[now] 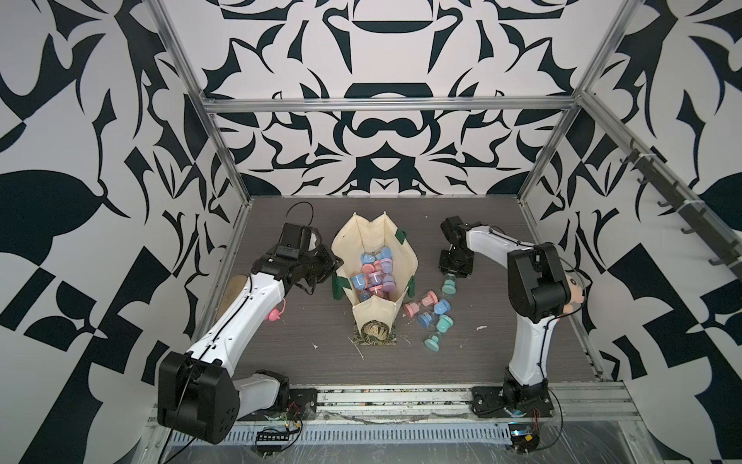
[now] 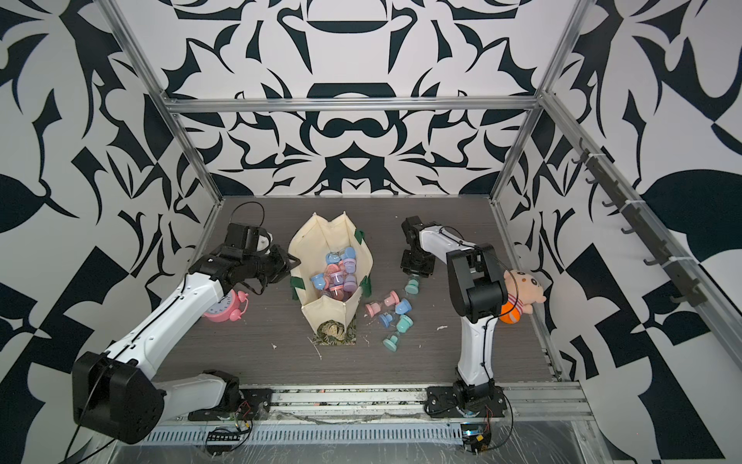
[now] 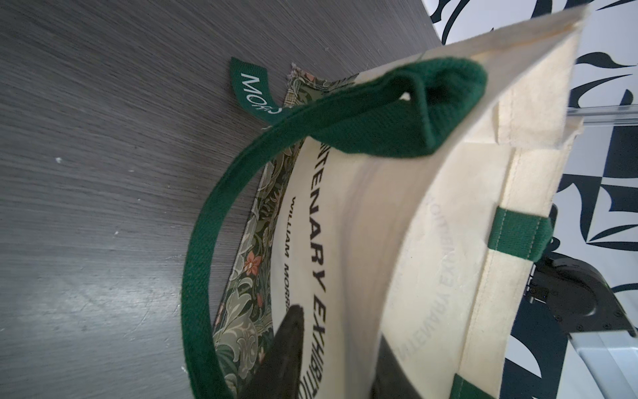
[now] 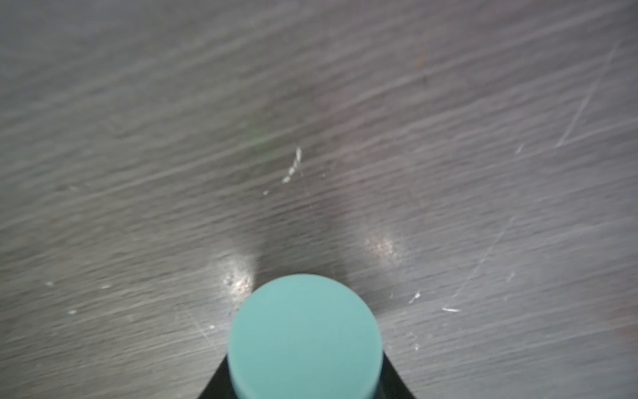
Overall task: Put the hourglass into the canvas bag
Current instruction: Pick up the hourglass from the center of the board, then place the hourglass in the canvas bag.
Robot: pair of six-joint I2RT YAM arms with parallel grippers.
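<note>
Next, I centre my left gripper on the canvas bag's side (image 3: 359, 342) and pinch it before the hourglass goes in, because the canvas bag's rim (image 3: 383, 325) sits loosely between my left gripper's spread fingers.
The cream canvas bag (image 1: 363, 241) (image 2: 317, 241) lies on the table with its mouth wide open, and several pastel hourglasses (image 1: 375, 273) are inside. My left gripper (image 1: 336, 268) (image 3: 340, 359) is at the bag's left rim. One finger (image 3: 290, 345) is at the printed outer face and the other is inside, still open around the wall. To the right of the bag, my right gripper (image 1: 451, 275) (image 4: 305, 380) is shut on a teal hourglass (image 1: 449, 284) (image 4: 305, 338), held just above the table. Its cap hides the fingertips in the right wrist view.
Several loose hourglasses (image 1: 431, 311) lie on the table right of the bag. A pink alarm clock (image 2: 227, 307) sits under my left arm. A plush doll (image 2: 522, 295) lies behind my right arm's elbow. The bag's green handle (image 3: 214, 241) loops over the table.
</note>
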